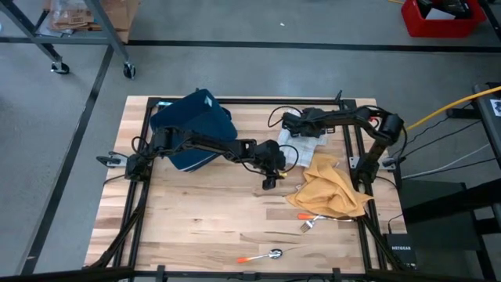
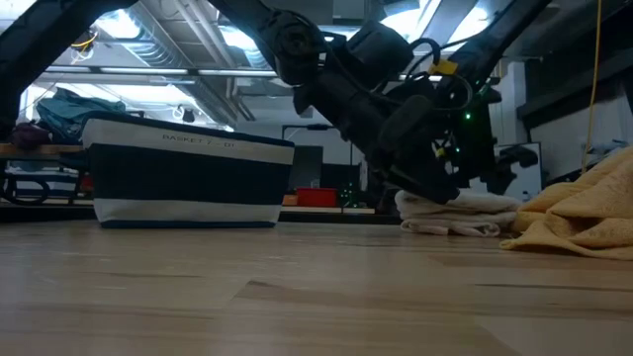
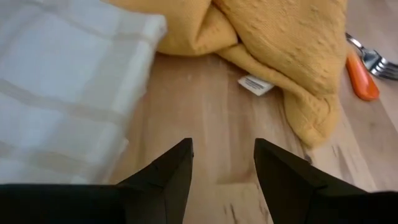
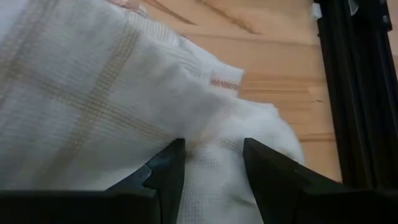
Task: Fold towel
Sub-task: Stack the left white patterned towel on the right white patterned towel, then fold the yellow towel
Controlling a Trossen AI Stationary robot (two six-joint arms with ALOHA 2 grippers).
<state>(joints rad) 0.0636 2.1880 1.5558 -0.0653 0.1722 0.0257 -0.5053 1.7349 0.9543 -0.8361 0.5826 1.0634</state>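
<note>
The fork's teeth [image 1: 306, 226] stick out from under the towel's edge, so I expect the yellow towel [image 1: 329, 188] to drag the fork along when the robot pulls the towel across.
A white towel [image 1: 307, 150] with tan check lines lies folded in flat layers on the table right of centre, also seen in the low view [image 2: 455, 213]. A yellow towel [image 1: 329, 189] lies crumpled against its near side, a small white label [image 3: 255, 84] at its edge. My right gripper [image 4: 213, 146] is open and slants down over a rumpled edge of the white towel [image 4: 205, 118], reaching in from the far right [image 1: 296, 131]. My left gripper [image 3: 224, 146] is open over bare wood, just left of both towels [image 1: 270, 180], with nothing between its fingers. My right gripper's open fingers [image 4: 168, 168] slant down from above onto the white towel's rumpled edge [image 4: 214, 162], one finger on either side of a fold. I cannot tell whether they touch the cloth.
A dark blue basket [image 1: 196, 125] with a white band stands at the far left. A fork with an orange handle [image 1: 309, 223] and a spoon [image 1: 262, 254] lie near the front edge. Black frame rails [image 1: 352, 149] run along the table's sides. Bare wood lies at the centre and front left.
</note>
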